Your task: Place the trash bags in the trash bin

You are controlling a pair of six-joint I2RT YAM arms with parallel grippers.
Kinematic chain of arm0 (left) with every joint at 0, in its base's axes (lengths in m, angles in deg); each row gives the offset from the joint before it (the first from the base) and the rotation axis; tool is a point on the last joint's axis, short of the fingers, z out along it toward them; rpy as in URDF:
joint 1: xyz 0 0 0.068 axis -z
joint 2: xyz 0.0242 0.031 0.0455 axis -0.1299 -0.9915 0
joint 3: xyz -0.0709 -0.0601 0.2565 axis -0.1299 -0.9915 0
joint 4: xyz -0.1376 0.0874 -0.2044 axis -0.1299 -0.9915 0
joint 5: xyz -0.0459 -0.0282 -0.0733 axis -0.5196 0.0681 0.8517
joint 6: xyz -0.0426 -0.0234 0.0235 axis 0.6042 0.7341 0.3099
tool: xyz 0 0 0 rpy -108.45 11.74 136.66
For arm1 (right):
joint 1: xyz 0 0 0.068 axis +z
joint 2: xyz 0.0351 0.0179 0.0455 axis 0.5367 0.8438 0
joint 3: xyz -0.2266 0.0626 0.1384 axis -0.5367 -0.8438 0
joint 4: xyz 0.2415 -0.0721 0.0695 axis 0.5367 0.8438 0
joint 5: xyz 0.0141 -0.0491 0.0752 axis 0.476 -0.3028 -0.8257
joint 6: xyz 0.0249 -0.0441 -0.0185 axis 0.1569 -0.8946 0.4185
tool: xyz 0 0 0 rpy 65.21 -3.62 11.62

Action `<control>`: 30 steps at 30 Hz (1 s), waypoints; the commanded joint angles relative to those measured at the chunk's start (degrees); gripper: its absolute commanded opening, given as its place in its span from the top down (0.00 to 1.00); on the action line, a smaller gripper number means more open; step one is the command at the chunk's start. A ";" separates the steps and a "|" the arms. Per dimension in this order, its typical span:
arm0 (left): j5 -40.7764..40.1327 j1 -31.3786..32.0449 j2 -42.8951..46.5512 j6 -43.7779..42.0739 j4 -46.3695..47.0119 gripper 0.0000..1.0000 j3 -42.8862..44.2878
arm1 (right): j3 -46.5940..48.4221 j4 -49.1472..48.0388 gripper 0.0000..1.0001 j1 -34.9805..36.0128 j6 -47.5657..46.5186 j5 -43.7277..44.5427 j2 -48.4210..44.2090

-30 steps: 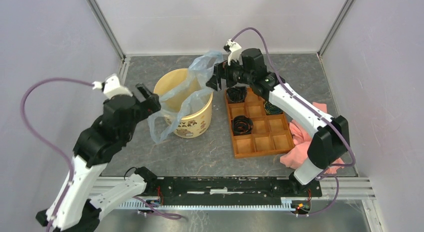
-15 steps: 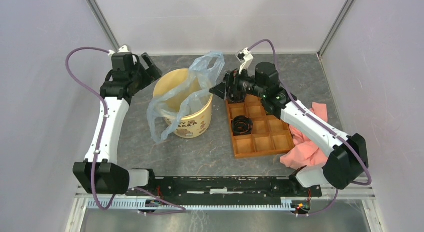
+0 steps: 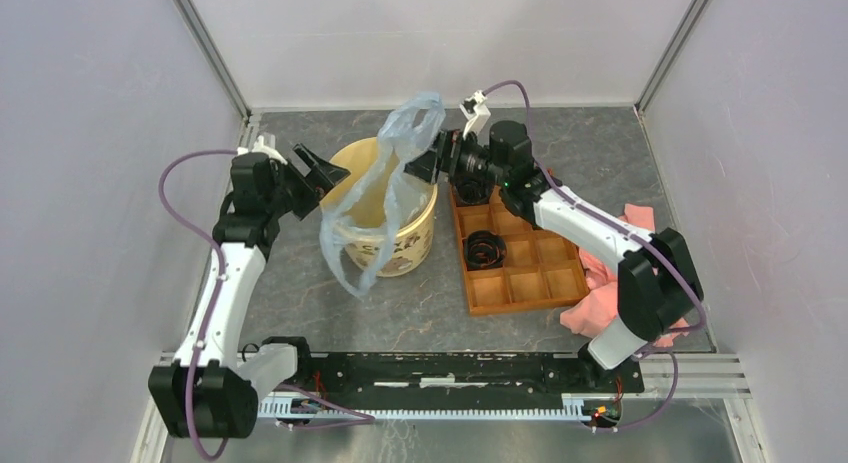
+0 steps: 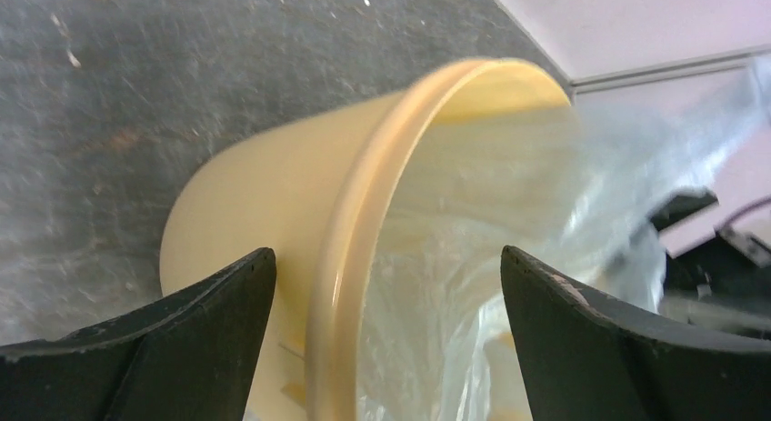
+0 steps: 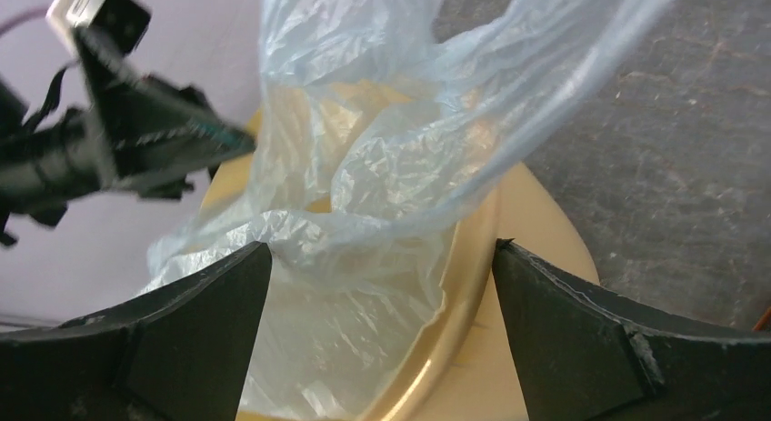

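The trash bag lies in a bunch across the bin's middle (image 3: 398,175), so the robot's left gripper should move away from the bin's uncovered rim, pinch the bag's fold (image 3: 362,188) and pull it over that rim.
The trash bin (image 3: 400,245), a cream-yellow bucket, stands at the table's middle. The trash bag (image 3: 352,245) is draped over it: part inside, one loop (image 3: 415,118) standing up at the back, the rest hanging down the front. My left gripper (image 3: 325,171) is open and empty, its jaws straddling the bin's left rim (image 4: 359,239) with the bag (image 4: 509,212) inside. My right gripper (image 3: 428,165) is open and empty at the right rim (image 5: 473,285), with the bag (image 5: 391,166) lying between its fingers, not pinched. The left gripper (image 5: 136,139) shows across the bin.
An orange compartment tray (image 3: 545,280) with black coiled items lies right of the bin, under the right arm. A pink cloth (image 3: 610,283) lies beyond the tray's right side. Walls close in on the left, back and right.
My left arm moved down to the bin's left rim. My right gripper moved left and back to the right rim. The bag's hanging part shifted right.
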 commanded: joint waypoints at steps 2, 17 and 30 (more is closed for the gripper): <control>8.25 0.85 10.15 13.01 5.56 0.02 -7.39 | 13.14 3.12 0.02 0.30 -2.73 -1.91 5.40; -0.36 1.95 12.59 -10.05 -16.87 0.14 12.74 | 20.77 37.90 0.02 -0.91 -29.30 19.62 -6.86; -26.90 25.29 -4.55 -15.70 -21.79 0.04 21.66 | 15.16 34.84 0.07 17.00 -22.38 27.64 -11.88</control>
